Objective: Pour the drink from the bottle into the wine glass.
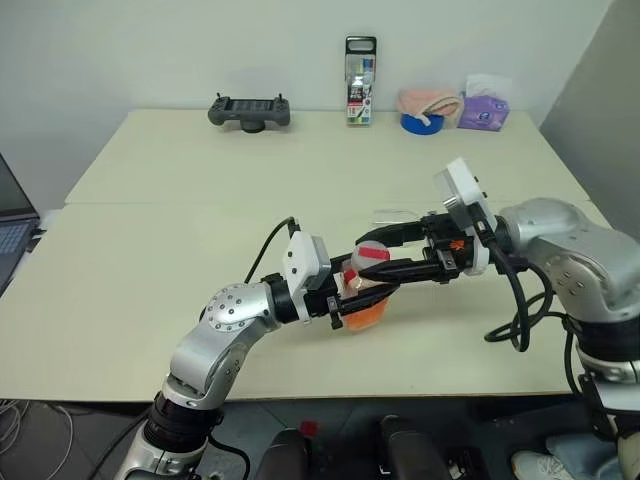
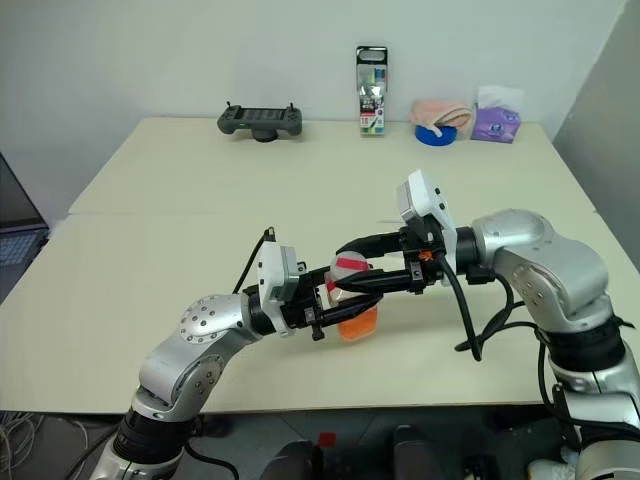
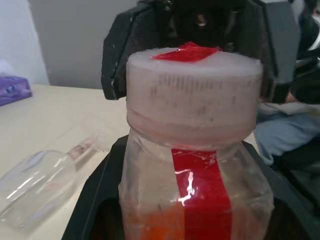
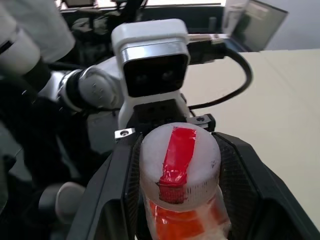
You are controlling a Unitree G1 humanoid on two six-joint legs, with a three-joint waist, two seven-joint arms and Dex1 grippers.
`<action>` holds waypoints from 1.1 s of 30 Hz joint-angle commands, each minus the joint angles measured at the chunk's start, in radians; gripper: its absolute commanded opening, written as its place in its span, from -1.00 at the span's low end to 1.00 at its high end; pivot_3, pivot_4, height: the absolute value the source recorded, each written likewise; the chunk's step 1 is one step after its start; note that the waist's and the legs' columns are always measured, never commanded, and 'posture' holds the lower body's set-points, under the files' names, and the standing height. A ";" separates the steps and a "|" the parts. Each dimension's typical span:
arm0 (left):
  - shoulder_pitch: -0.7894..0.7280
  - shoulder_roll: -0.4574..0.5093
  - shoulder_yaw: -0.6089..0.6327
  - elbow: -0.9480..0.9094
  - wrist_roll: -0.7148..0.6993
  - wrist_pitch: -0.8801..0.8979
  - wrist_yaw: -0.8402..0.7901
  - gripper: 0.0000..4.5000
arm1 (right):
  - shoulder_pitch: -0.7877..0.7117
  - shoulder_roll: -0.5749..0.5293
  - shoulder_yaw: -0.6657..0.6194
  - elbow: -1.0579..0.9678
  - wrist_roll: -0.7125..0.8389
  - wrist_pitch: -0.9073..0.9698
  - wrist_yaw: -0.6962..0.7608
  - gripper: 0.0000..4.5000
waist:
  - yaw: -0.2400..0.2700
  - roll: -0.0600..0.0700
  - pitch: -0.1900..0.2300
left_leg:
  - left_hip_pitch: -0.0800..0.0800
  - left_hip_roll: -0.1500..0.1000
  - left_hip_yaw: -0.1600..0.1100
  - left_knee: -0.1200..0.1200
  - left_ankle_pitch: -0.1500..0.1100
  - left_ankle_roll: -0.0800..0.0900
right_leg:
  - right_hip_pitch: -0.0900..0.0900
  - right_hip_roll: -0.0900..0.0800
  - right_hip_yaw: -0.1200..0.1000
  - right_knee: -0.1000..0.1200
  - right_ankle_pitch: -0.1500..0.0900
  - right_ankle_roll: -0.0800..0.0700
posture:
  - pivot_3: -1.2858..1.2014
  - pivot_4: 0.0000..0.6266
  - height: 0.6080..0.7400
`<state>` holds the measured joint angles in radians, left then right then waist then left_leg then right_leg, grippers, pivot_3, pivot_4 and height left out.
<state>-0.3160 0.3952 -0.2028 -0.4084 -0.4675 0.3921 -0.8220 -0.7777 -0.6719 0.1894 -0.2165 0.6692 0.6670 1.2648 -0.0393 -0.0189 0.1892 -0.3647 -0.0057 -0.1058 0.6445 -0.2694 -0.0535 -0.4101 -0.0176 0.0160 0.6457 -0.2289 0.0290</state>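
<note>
My right gripper's wrist is turned far, with the white cap on the bottle (image 1: pixel 370 254). Next, my right gripper opens, turns back and grips the cap (image 2: pixel 349 264) again to unscrew it.
My left gripper (image 1: pixel 352 300) is shut on the body of the small clear bottle (image 1: pixel 360 292), holding it upright just above the table's front half. The orange-red drink (image 1: pixel 366 318) fills its lower part. From the other side my right gripper (image 1: pixel 366 258) is shut on the bottle's white cap with the red strip (image 4: pixel 178 162), one black finger on each side of it. The wine glass (image 3: pixel 37 182) lies on its side on the table just behind the bottle, faintly visible in the head views (image 1: pixel 398 213).
Along the cream table's (image 1: pixel 150 250) far edge stand a black handheld controller (image 1: pixel 249 111), an upright pack of markers (image 1: pixel 360 80), a blue tape roll (image 1: pixel 420 124) under a pink cloth, and a purple tissue pack (image 1: pixel 483 110). A laptop (image 1: pixel 10 235) sits off the left edge.
</note>
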 commanded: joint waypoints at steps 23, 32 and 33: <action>-0.063 -0.063 0.062 0.122 0.036 -0.087 0.045 -0.16 | 0.181 0.037 -0.265 -0.372 0.059 0.190 -0.476 0.75 | 0.014 0.000 0.000 | -0.003 -0.002 0.000 0.001 0.000 -0.001 | -0.001 -0.002 0.001 -0.002 0.000 0.000 | 0.03 -0.52 1.00; -0.080 -0.078 0.057 0.171 0.055 -0.121 0.031 -0.16 | 0.257 0.136 -0.315 -0.580 0.180 0.391 -0.853 0.92 | 0.012 0.000 0.000 | -0.003 -0.002 0.000 0.001 0.000 -0.001 | 0.000 -0.002 0.001 -0.001 0.000 0.000 | 0.03 -0.52 1.00; -0.081 -0.078 0.058 0.172 0.055 -0.123 0.030 -0.16 | 0.261 0.140 -0.317 -0.589 0.193 0.401 -0.872 1.00 | 0.012 0.000 0.000 | -0.003 -0.002 0.000 0.001 0.000 -0.001 | -0.001 -0.002 0.001 -0.001 0.000 0.000 | 0.03 -0.52 1.00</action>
<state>-0.3668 0.3236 -0.1512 -0.2155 -0.4116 0.2987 -0.7803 -0.5143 -0.5359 -0.0978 -0.7640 0.8365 1.0582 0.4282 -0.0272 -0.0186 0.1895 -0.3674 -0.0076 -0.1052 0.6454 -0.2694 -0.0541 -0.4107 -0.0196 0.0174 0.6444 -0.2289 0.0291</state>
